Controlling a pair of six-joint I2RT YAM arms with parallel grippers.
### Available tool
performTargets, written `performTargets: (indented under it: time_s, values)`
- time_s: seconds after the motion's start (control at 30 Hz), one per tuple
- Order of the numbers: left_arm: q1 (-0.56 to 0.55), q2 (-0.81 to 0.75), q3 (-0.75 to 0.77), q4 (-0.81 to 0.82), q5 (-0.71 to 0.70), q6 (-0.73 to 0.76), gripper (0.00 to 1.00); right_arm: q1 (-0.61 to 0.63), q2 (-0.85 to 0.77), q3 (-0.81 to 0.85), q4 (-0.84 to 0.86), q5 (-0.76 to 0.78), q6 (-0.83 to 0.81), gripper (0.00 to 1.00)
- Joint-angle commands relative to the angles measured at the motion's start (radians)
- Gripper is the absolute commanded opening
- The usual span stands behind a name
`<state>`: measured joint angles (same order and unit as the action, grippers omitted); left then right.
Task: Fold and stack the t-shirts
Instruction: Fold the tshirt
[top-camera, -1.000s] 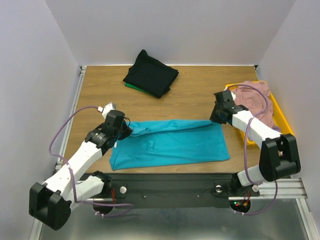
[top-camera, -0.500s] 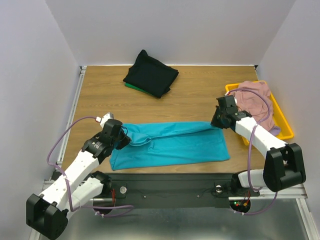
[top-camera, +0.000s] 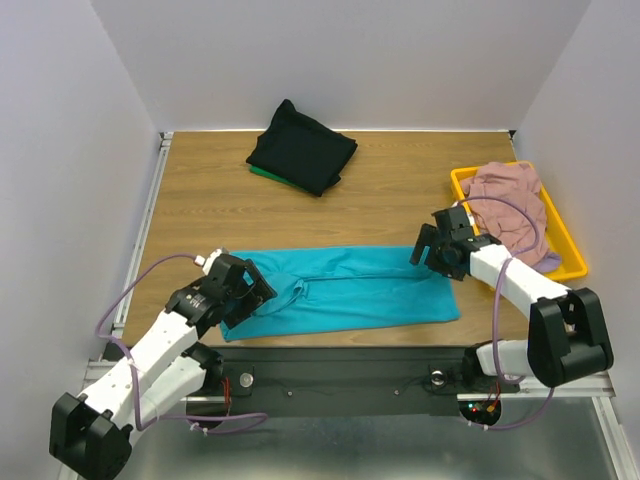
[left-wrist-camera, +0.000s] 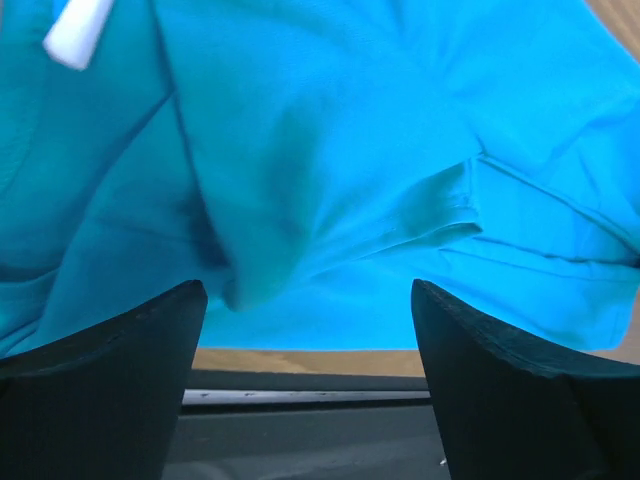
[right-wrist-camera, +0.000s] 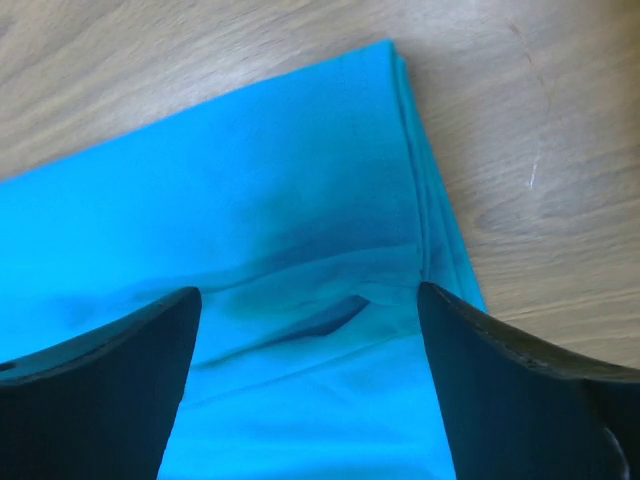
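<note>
Next, I swing the label end outward with my left gripper and pull the hem end (top-camera: 438, 300) in with my right gripper before folding, because the teal t-shirt (top-camera: 345, 293) lies along the black rail.
A teal t-shirt (top-camera: 350, 295) lies folded lengthwise into a long band across the near part of the table. My left gripper (top-camera: 254, 291) stands open over its left end, nothing between the fingers. In the left wrist view the teal t-shirt (left-wrist-camera: 330, 150) shows a sleeve hem and a white label. My right gripper (top-camera: 428, 250) stands open just above the right end of the teal t-shirt (right-wrist-camera: 280, 230), also empty. A folded black t-shirt (top-camera: 302, 148) rests on a green one (top-camera: 262, 173) at the back. A dusty pink t-shirt (top-camera: 510, 200) is bunched in the tray.
The yellow tray (top-camera: 459, 183) stands at the right edge, close behind my right arm. White walls close in the wooden table (top-camera: 200, 200) on three sides. A black rail (top-camera: 340, 375) runs along the near edge.
Both grippers have gone from shut to open and let go of the teal shirt's folded edge. Both arms carried that edge nearer, laying the fold flatter.
</note>
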<state>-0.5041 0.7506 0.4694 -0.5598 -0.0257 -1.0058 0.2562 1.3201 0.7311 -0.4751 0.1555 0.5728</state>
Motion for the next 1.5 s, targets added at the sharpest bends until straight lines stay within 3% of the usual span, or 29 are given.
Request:
performTargets:
  time_s: [0.0, 0.17, 0.33, 0.53, 0.7, 1.03, 1.13, 1.27, 1.47]
  values:
    - [-0.005, -0.069, 0.084, -0.123, -0.060, -0.042, 0.99, 0.002, -0.076, 0.031, -0.011, 0.009, 0.001, 1.00]
    - [-0.005, -0.108, 0.146, -0.094, -0.103, -0.022, 0.99, 0.003, -0.116, 0.102, -0.016, -0.095, -0.034, 1.00]
    - [-0.007, -0.014, 0.178, 0.053, -0.086, 0.042, 0.98, 0.003, -0.070, 0.157, 0.003, -0.151, -0.053, 1.00]
    - [-0.005, 0.229, 0.164, 0.297, -0.014, 0.137, 0.98, 0.003, 0.096, 0.177, 0.076, -0.246, -0.047, 1.00]
    - [0.009, 0.481, 0.193, 0.356, -0.014, 0.176, 0.98, 0.005, 0.174, 0.120, 0.107, -0.257, -0.044, 1.00]
    - [0.084, 0.794, 0.265, 0.434, -0.059, 0.225, 0.98, 0.008, 0.084, -0.094, 0.110, -0.313, -0.014, 1.00]
    - [0.154, 0.904, 0.336, 0.448, -0.049, 0.263, 0.98, 0.011, 0.058, -0.146, 0.110, -0.327, -0.004, 1.00]
    - [0.193, 1.053, 0.544, 0.391, -0.106, 0.331, 0.98, 0.064, -0.002, -0.200, 0.133, -0.401, 0.042, 1.00]
    - [0.193, 1.191, 0.716, 0.377, -0.034, 0.378, 0.98, 0.267, -0.013, -0.239, 0.156, -0.409, 0.130, 1.00]
